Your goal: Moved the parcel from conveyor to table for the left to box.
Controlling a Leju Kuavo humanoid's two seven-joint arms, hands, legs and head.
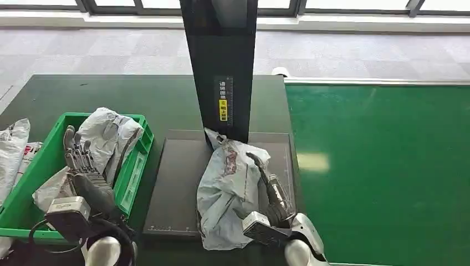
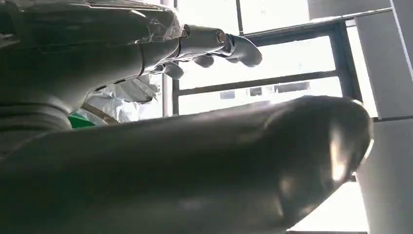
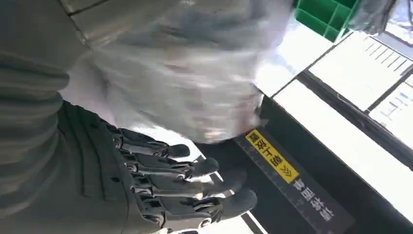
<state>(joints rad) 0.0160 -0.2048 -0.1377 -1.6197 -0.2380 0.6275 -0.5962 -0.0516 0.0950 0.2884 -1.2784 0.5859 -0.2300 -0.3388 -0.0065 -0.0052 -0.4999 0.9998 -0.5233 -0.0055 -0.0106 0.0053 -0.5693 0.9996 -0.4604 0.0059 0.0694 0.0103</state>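
The crumpled grey plastic parcel (image 1: 230, 191) has loose creases (image 1: 220, 210) running down it. Its body will therefore fold over and hang down when I pick it up.
A crumpled grey plastic parcel (image 1: 227, 188) lies on the dark scale plate (image 1: 174, 188), its far end against the black post (image 1: 221, 66). My right hand (image 1: 271, 194) is at the parcel's right side, dark fingers stretched along it toward the post. In the right wrist view those fingers (image 3: 185, 185) are spread and nearly straight, with a bright gap between them and the parcel (image 3: 185, 73). My left hand (image 1: 82, 163) hovers over the green crate (image 1: 136, 166), fingers apart and holding nothing; its fingertips (image 2: 234, 46) point at the windows.
The crate holds another grey parcel (image 1: 111, 138). More bagged parcels (image 1: 12, 152) lie at the far left. The green conveyor belt (image 1: 382, 166) runs along the right. A yellow label (image 1: 223, 110) marks the post.
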